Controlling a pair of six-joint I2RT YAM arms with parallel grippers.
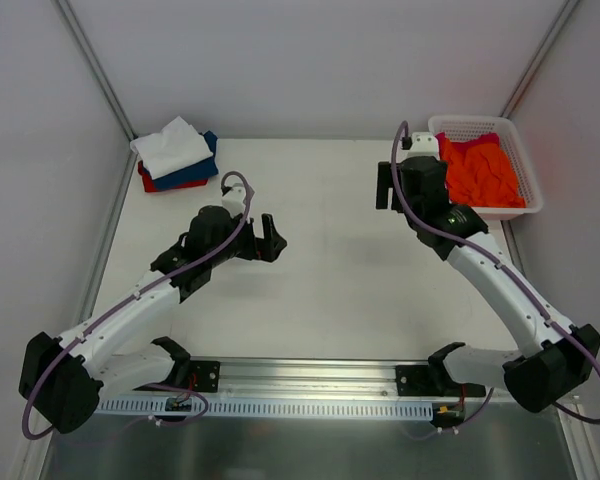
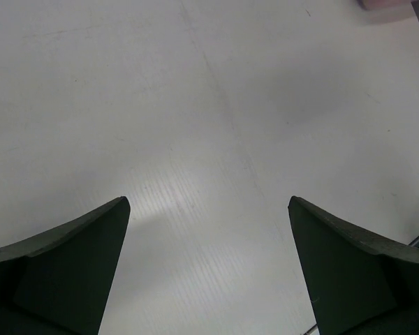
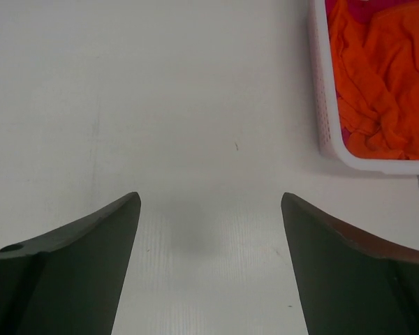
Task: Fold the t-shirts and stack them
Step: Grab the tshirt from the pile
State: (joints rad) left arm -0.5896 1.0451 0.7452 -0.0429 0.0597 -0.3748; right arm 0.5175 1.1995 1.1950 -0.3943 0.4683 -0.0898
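I should continue to move my open right gripper into the white mesh basket and close it on the orange folds [image 1: 495,168], because the orange t-shirt is lying on top of the magenta-pink cloth [image 1: 483,146].
A stack of folded t-shirts [image 1: 177,155] lies at the back left corner of the table: white on top, navy under it, red at the bottom. A crumpled orange t-shirt [image 1: 480,172] [image 3: 384,77] fills the white mesh basket [image 1: 526,180] [image 3: 322,105] at the back right, with a bit of magenta-pink cloth [image 1: 480,139] at its far end. My left gripper [image 1: 272,238] [image 2: 208,204] hangs open over bare table near the middle-left. To the left of the basket my right gripper [image 1: 383,187] [image 3: 209,197] is open over bare table. Neither holds anything.
The table [image 1: 330,260] is a white board with grey walls at the back and sides. A metal rail [image 1: 310,390] with both arm bases runs along the near edge.
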